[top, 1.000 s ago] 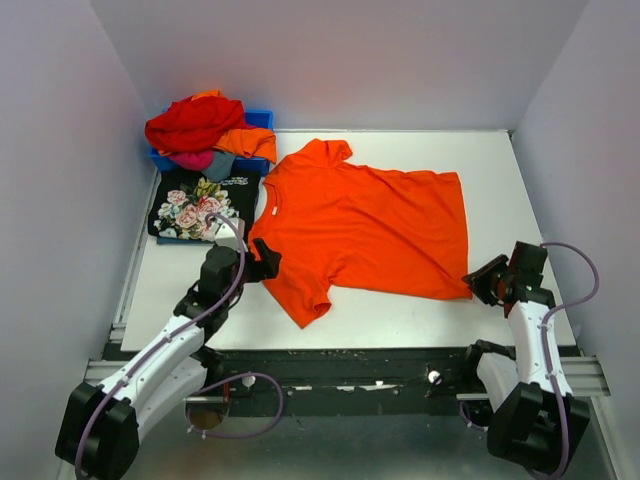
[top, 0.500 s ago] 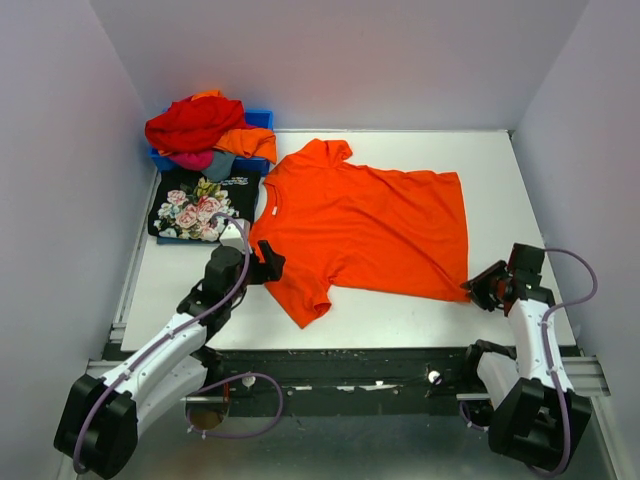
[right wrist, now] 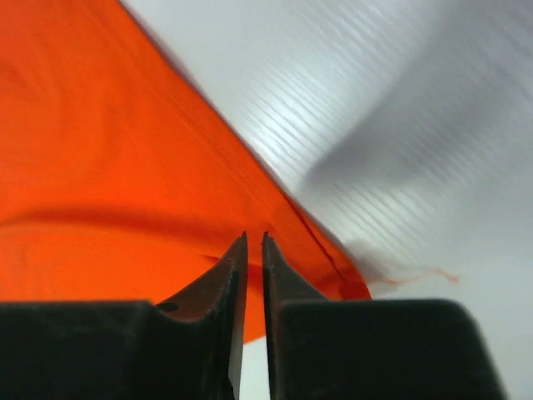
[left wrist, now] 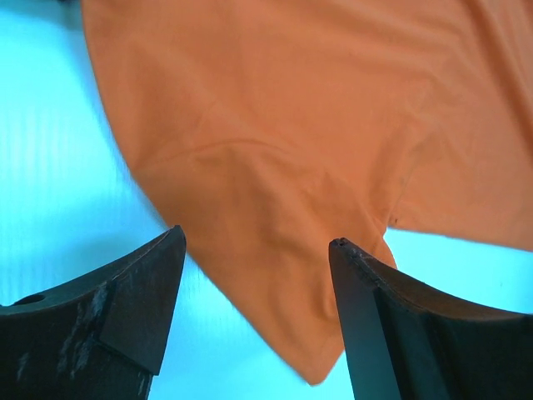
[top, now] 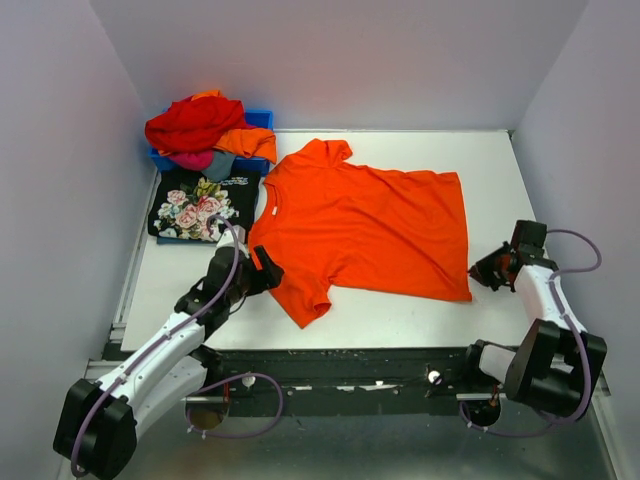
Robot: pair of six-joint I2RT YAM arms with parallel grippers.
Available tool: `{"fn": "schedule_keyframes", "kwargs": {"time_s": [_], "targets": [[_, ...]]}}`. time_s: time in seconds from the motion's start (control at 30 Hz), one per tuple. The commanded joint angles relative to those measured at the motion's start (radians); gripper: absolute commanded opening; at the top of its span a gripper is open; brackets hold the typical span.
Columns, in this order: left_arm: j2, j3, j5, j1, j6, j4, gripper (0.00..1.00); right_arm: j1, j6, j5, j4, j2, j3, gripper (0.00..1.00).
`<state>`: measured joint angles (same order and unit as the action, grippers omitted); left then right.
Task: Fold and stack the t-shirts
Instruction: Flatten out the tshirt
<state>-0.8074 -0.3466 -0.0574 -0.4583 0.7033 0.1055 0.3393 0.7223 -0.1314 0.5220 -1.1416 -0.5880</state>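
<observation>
The near sleeve (top: pixel 301 298) lies rumpled and its corner lines up with the gripper's open fingers, so the robot's left gripper keeps going toward that corner (top: pixel 303 323) and closes there.
A plain bright orange t-shirt (top: pixel 365 232) lies spread flat on the white table, neck to the left. My left gripper (top: pixel 268 272) is open just left of its near sleeve. In the left wrist view the sleeve's corner (left wrist: pixel 275 275) lies between the open fingers of that gripper (left wrist: pixel 258 248). My right gripper (top: pixel 484 272) is at the shirt's near right hem corner. In the right wrist view that gripper (right wrist: pixel 254 240) has its jaws together but for a hairline gap, above the flat hem corner (right wrist: pixel 333 267), with no cloth seen between them. A folded black rose-print t-shirt (top: pixel 195 207) lies at the left.
A blue bin (top: pixel 262 119) at the back left holds a heap of red, orange, pink and grey t-shirts (top: pixel 195 125). Grey walls close in the table on the left, back and right. A black rail runs along the near edge.
My left gripper has dropped a little nearer to the sleeve. My right arm has swung outward to the right, while its gripper stays by the hem corner. The shirt has not moved.
</observation>
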Motion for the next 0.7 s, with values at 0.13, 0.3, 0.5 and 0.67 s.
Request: {"fn": "schedule_keyframes", "kwargs": {"time_s": [0.13,0.3,0.5,0.67], "targets": [[0.000,-0.018,0.116,-0.014,0.162,0.200,0.79,-0.009,0.028,-0.025,-0.143,-0.185,-0.075,0.01],[0.017,-0.035,0.065,-0.014,0.209,0.267,0.79,-0.032,0.042,-0.050,-0.194,-0.292,-0.091,0.01],[-0.027,-0.046,0.044,-0.014,0.262,0.289,0.79,-0.040,0.095,0.061,-0.113,-0.403,-0.163,0.01],[-0.078,-0.057,0.036,-0.014,0.268,0.293,0.74,-0.040,0.137,0.121,-0.077,-0.458,-0.225,0.01]]}}
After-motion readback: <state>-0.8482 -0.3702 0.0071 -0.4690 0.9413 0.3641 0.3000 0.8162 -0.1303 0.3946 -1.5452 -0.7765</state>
